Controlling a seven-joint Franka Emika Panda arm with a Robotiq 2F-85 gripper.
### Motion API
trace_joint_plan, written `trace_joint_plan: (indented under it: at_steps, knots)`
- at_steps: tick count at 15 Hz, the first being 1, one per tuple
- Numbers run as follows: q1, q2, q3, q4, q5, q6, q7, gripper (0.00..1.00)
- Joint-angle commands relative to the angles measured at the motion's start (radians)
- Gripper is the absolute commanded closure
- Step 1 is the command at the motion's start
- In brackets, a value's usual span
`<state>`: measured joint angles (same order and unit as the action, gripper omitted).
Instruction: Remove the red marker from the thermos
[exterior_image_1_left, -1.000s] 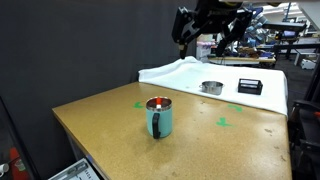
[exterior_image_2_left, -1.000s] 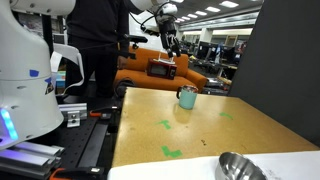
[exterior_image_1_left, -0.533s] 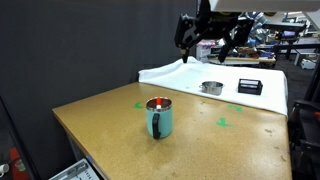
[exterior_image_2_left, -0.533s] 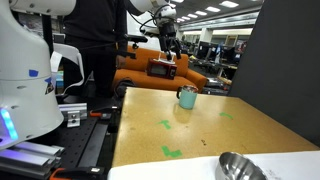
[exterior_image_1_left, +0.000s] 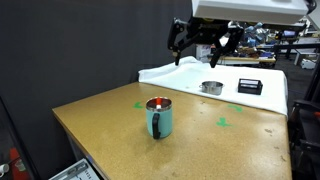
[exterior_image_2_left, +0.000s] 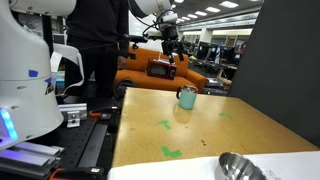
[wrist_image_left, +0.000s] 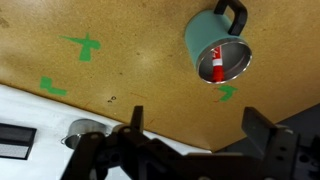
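The red marker (wrist_image_left: 217, 65) lies well out of line with the gripper's open fingers, so the robot should move over the thermos's opening (exterior_image_1_left: 158, 103) before it goes down to grip the marker.
The teal thermos (exterior_image_1_left: 159, 117) stands upright on the brown table, handle toward the camera; it also shows in an exterior view (exterior_image_2_left: 187, 97) and in the wrist view (wrist_image_left: 216, 42). The red marker (wrist_image_left: 215, 63) stands inside it, its red tip just visible at the rim (exterior_image_1_left: 157, 101). My gripper (exterior_image_1_left: 200, 42) hangs high above the far side of the table, well away from the thermos. In the wrist view its two fingers (wrist_image_left: 200, 130) are spread wide with nothing between them.
A small round metal pot (exterior_image_1_left: 211, 87) and a black box (exterior_image_1_left: 249, 86) lie on a white sheet (exterior_image_1_left: 175, 71) at the table's far end. Green tape marks (wrist_image_left: 83, 46) dot the tabletop. A black curtain stands behind the table.
My gripper has shifted slightly sideways and turned high above the table. The thermos and marker have not moved.
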<state>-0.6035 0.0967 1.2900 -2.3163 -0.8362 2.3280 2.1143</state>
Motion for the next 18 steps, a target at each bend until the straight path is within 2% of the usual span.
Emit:
trace_joint_plan:
  at_steps: [1,6,8,9,12,14,18]
  knots:
    - [0.144,0.229,-0.100,0.120,-0.169,-0.132,0.076,0.00]
    - [0.473,0.513,-0.340,0.375,-0.318,-0.315,0.172,0.00]
    - [0.557,0.592,-0.402,0.481,-0.315,-0.339,0.184,0.00]
    - [0.693,0.535,-0.569,0.515,-0.210,-0.254,0.151,0.00]
    - [0.849,0.584,-0.731,0.637,-0.118,-0.244,0.147,0.00]
    - [0.930,0.576,-0.817,0.681,-0.014,-0.256,0.114,0.00]
    - [1.006,0.506,-0.928,0.684,0.164,-0.267,0.031,0.00]
